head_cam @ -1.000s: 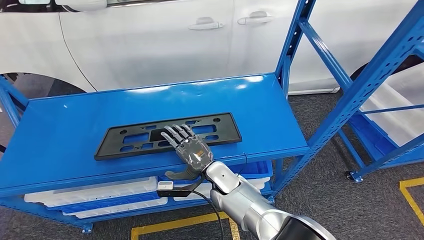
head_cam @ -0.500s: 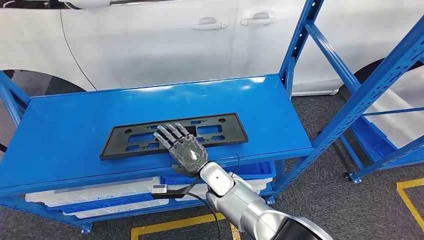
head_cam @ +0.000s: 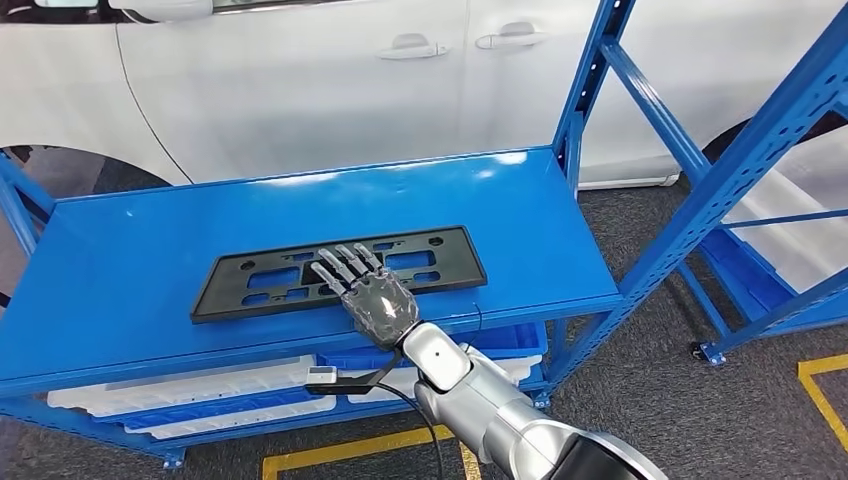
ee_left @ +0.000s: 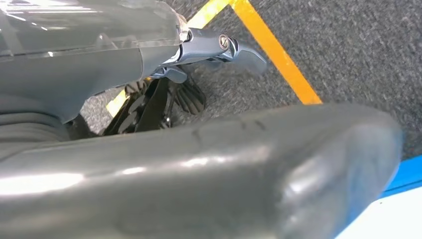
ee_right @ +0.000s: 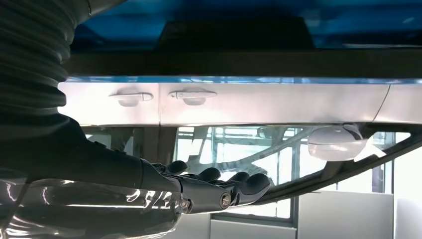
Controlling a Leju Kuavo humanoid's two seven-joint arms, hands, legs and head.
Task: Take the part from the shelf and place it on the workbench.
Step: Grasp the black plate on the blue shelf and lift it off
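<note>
The long black part has a thick rim (head_cam: 262,312) going around it, so I expect its ends to stay straight out when I pick it up near its middle.
A flat black plastic part (head_cam: 250,272), long and pierced with cut-outs, lies on the blue top board (head_cam: 300,200) of the shelf. My right hand (head_cam: 368,295) reaches in from below with its fingers (head_cam: 340,262) straight and spread, lying over the middle of the part's near edge. It holds nothing. In the right wrist view the right hand (ee_right: 199,191) shows its fingers stretched out flat. My left hand (ee_left: 199,164) hangs low over grey carpet, its fingers loose and nothing in them.
A white car (head_cam: 300,80) stands close behind the shelf. Blue uprights and braces (head_cam: 700,190) rise at the right. White trays (head_cam: 180,385) fill the lower shelf. A cable (head_cam: 410,400) trails from my right wrist. Yellow lines (head_cam: 820,390) mark the floor.
My right hand has slid a little to the left and further over the part. Its thumb, earlier sticking out below the shelf edge, is now tucked out of sight. The part has not moved.
</note>
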